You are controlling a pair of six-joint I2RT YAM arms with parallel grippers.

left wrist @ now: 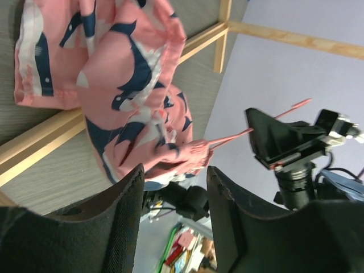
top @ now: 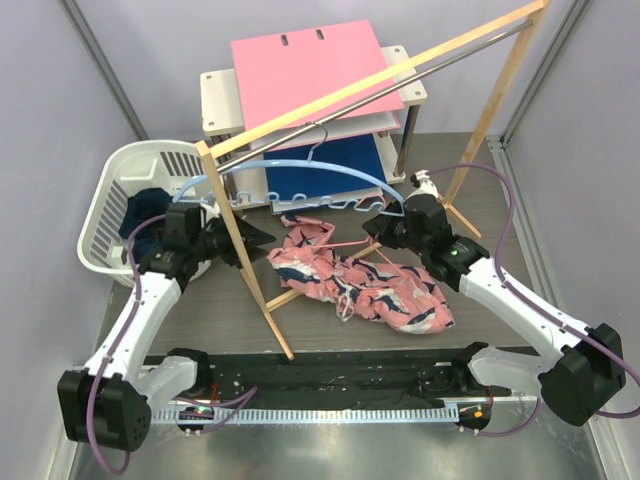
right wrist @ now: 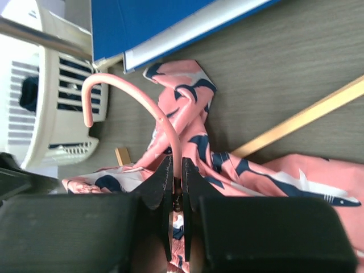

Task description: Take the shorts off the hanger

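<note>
The pink hanger is stuck in the shorts' bunched waistband (left wrist: 196, 151), so the robot's left gripper should hold that waistband (top: 284, 257) in place while the right gripper pulls the hanger out.
The salmon pink shorts (top: 370, 285) with the navy-and-white print lie crumpled on the table under the wooden rack. One end is bunched up against a pink hanger (top: 345, 243). My right gripper (top: 378, 226) is shut on that hanger's hook (right wrist: 136, 99), with the shorts (right wrist: 193, 133) just beyond the gripper (right wrist: 177, 165). My left gripper (top: 262, 238) is open and empty, a little left of the shorts (left wrist: 114, 74); in its view the gripper (left wrist: 173, 176) faces their bunched end (left wrist: 244, 132). The dark navy shorts (top: 140, 212) lie in the white basket.
The white laundry basket (top: 110, 200) stands at the left. A wooden rack (top: 240, 240) spans the table, with a light blue hanger (top: 290, 168) on its rail. Behind are a white shelf (top: 215, 95) with a pink folder (top: 310, 65) and a blue binder (top: 320, 165).
</note>
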